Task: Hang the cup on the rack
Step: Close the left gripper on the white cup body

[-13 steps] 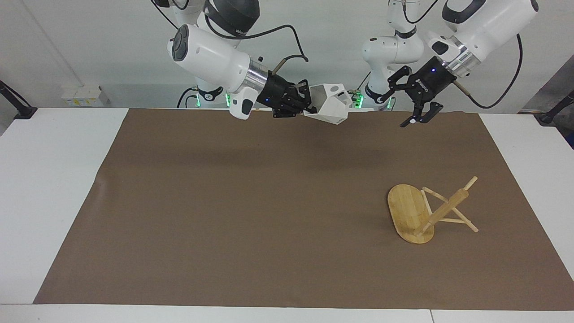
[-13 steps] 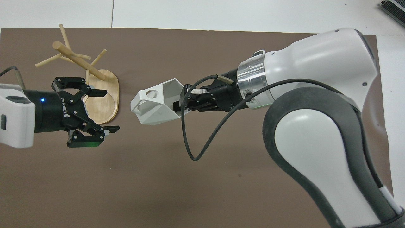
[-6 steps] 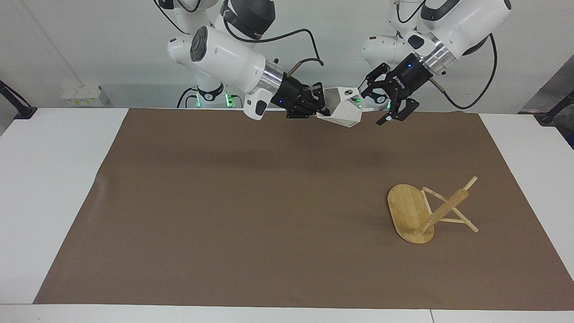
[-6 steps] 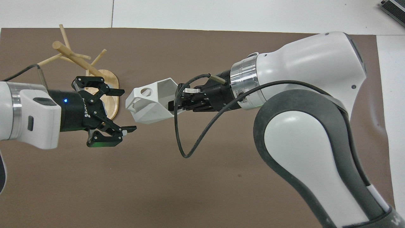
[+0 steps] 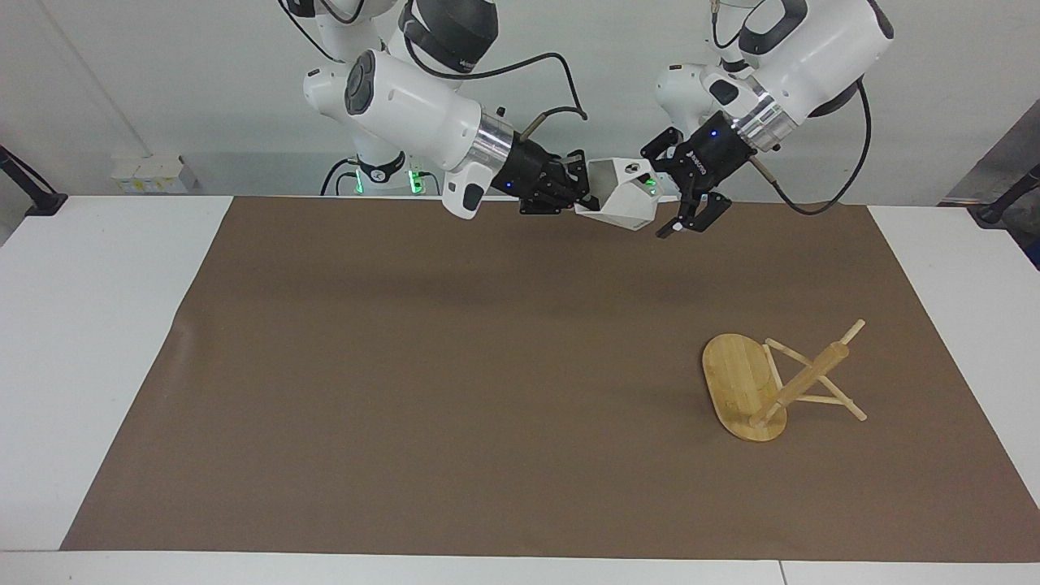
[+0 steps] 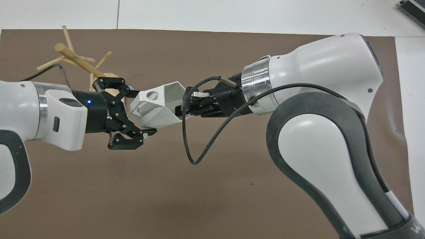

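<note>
My gripper is going to hang the cup. The bamboo rack [image 6: 83,64] should stay standing then, because the rack post's round end [image 6: 59,47] points up and pegs spread out around it.
The white faceted cup [image 5: 621,195] [image 6: 156,106] hangs in the air on its side high over the middle of the mat. My right gripper [image 5: 581,195] [image 6: 184,111] is shut on its rim. My left gripper [image 5: 660,199] [image 6: 141,113] is open, its fingers straddling the cup's handle end; whether they touch it I cannot tell. The bamboo rack [image 5: 735,382] [image 6: 79,63] stands upright on the mat toward the left arm's end of the table, its base flat on the mat and its pegs up in the air. In the overhead view the left gripper hides most of the base.
A brown mat [image 5: 406,366] covers most of the white table [image 5: 81,325]. Nothing else lies on it apart from the rack. A black cable [image 6: 189,149] loops down from the right wrist.
The left gripper has swung in toward the cup and now brackets its handle end. The right gripper carried the cup a little toward the left arm and holds it there.
</note>
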`<state>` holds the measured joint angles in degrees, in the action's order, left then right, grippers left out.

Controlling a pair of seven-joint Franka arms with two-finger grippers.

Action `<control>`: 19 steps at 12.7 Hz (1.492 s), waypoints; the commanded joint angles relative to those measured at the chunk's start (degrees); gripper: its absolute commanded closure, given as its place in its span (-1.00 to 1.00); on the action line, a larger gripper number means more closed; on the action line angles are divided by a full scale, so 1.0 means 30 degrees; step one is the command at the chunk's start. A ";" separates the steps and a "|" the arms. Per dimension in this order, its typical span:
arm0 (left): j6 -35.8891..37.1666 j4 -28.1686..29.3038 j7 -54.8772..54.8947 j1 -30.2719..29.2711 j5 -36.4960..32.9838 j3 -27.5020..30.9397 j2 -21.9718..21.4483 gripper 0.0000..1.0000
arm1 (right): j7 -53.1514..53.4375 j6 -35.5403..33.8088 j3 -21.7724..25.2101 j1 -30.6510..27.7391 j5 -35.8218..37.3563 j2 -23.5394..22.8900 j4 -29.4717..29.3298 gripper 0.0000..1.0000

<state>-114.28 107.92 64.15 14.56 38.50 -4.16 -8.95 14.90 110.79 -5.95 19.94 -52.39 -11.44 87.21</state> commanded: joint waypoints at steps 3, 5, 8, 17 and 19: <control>0.0064 -0.0321 -0.0319 0.0567 0.0350 -0.0108 0.0199 -1.00 | 0.0308 0.0277 -0.0066 -0.0056 -0.0554 0.0005 0.0082 1.00; 0.0065 -0.0378 -0.0728 0.0567 0.0147 -0.0108 0.0199 -0.53 | 0.0308 0.0248 -0.0066 -0.0056 -0.0554 0.0005 0.0082 1.00; 0.0035 -0.0320 -0.0905 0.0568 0.0058 -0.0138 0.0198 0.77 | 0.0308 0.0248 -0.0066 -0.0085 -0.0554 0.0005 0.0082 1.00; -0.0112 -0.0262 -0.0965 0.0450 0.0058 -0.0137 0.0111 1.00 | 0.0133 0.0307 -0.0066 -0.0056 -0.0437 0.0005 0.0082 0.67; -0.0053 -0.0262 -0.0935 0.0421 0.0029 -0.0108 0.0140 1.00 | 0.0103 0.0307 -0.0066 -0.0085 -0.0437 0.0034 0.0082 0.17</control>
<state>-114.15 107.54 62.58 15.25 38.55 -4.80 -8.80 14.89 110.86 -5.81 19.91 -52.49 -11.64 87.28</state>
